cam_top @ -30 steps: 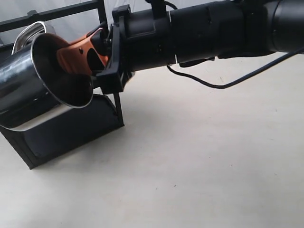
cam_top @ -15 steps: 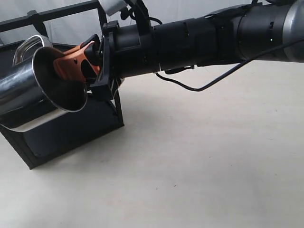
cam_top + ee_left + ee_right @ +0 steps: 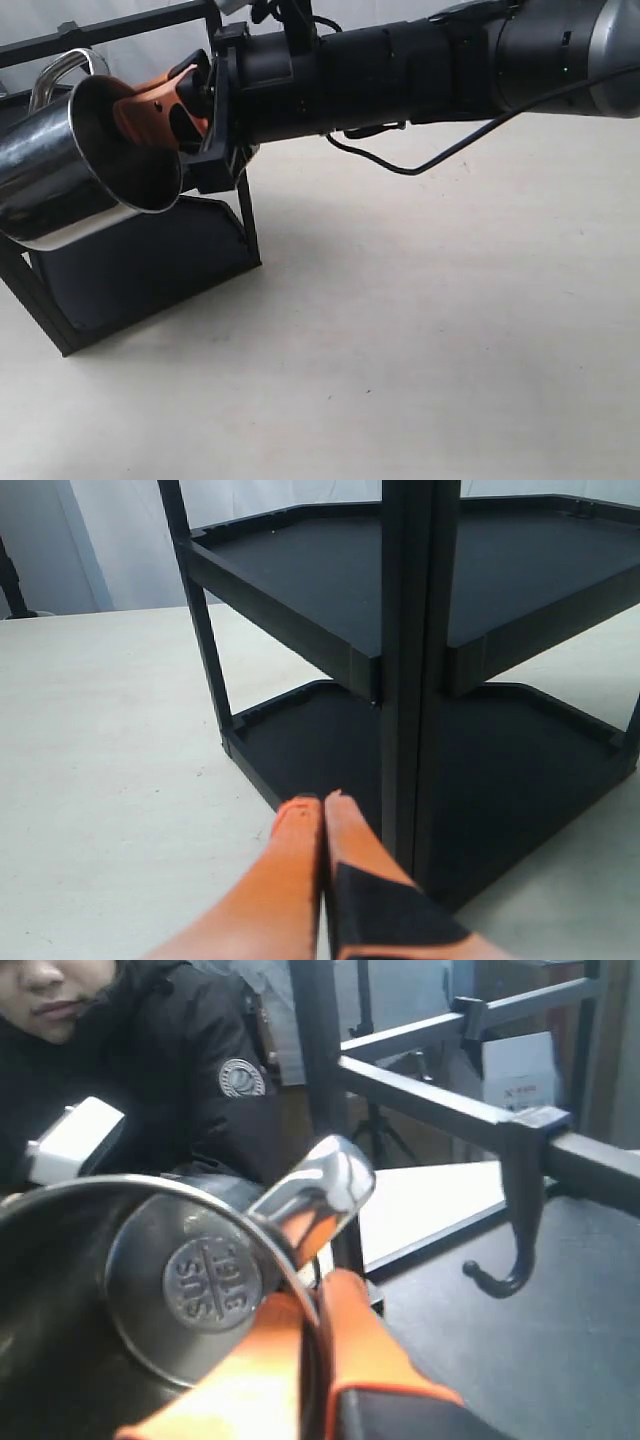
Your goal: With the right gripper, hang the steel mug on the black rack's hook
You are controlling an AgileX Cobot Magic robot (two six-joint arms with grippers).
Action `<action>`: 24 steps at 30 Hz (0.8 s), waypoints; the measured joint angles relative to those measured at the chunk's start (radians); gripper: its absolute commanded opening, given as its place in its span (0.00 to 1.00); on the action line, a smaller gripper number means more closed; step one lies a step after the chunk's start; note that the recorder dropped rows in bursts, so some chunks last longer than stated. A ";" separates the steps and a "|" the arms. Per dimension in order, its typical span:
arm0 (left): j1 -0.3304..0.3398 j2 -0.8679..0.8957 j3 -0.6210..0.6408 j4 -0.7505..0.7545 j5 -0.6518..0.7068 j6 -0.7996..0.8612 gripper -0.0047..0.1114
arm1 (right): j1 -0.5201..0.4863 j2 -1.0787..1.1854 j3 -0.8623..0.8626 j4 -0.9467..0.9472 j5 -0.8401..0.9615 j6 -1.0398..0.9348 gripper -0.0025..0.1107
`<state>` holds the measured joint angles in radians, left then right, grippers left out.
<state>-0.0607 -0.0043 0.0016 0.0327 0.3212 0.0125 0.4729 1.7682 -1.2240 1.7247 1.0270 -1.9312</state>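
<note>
The steel mug's handle [image 3: 325, 1178] is well off the hook's tip [image 3: 470, 1269], so next I should move my right gripper sideways toward the hook, then turn the handle's loop onto it.
The steel mug [image 3: 60, 175] hangs tilted in the air in front of the black rack [image 3: 140, 270], its mouth facing the camera and its handle [image 3: 58, 68] up by the top crossbar. My right gripper [image 3: 150, 112] is shut on the mug's wall, one orange finger inside and one outside. In the right wrist view the stamped base of the mug [image 3: 210, 1280] and its handle [image 3: 322, 1185] show, with the right gripper [image 3: 315, 1295] pinching the rim. The hook [image 3: 515, 1250] hangs from the crossbar, apart from the handle. My left gripper [image 3: 320, 802] is shut and empty, low beside a leg of the rack [image 3: 410, 680].
A person in a black jacket [image 3: 150, 1080] sits behind the rack. A black cable [image 3: 420, 165] loops under the right arm. The pale tabletop [image 3: 420, 340] spreads in front of and to the right of the rack.
The right arm has lowered the mug a little and carried it slightly left, towards the rack's crossbar. The grip on the mug is unchanged.
</note>
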 measured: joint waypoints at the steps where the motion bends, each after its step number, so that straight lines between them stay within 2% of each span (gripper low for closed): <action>1: 0.000 0.000 0.000 0.000 0.000 0.000 0.04 | -0.017 0.013 0.000 0.000 0.060 -0.001 0.01; 4: 0.000 0.000 0.000 0.000 0.000 0.000 0.04 | -0.069 0.041 0.000 0.000 0.151 -0.002 0.01; 9: 0.000 0.000 0.000 0.000 0.000 0.000 0.04 | -0.126 0.069 0.000 0.000 0.167 -0.015 0.01; 24: 0.000 0.000 0.000 0.000 0.000 0.000 0.04 | -0.119 0.071 0.000 0.000 0.176 -0.034 0.01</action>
<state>-0.0607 -0.0043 0.0016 0.0327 0.3212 0.0125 0.3542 1.8387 -1.2243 1.7247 1.2034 -1.9657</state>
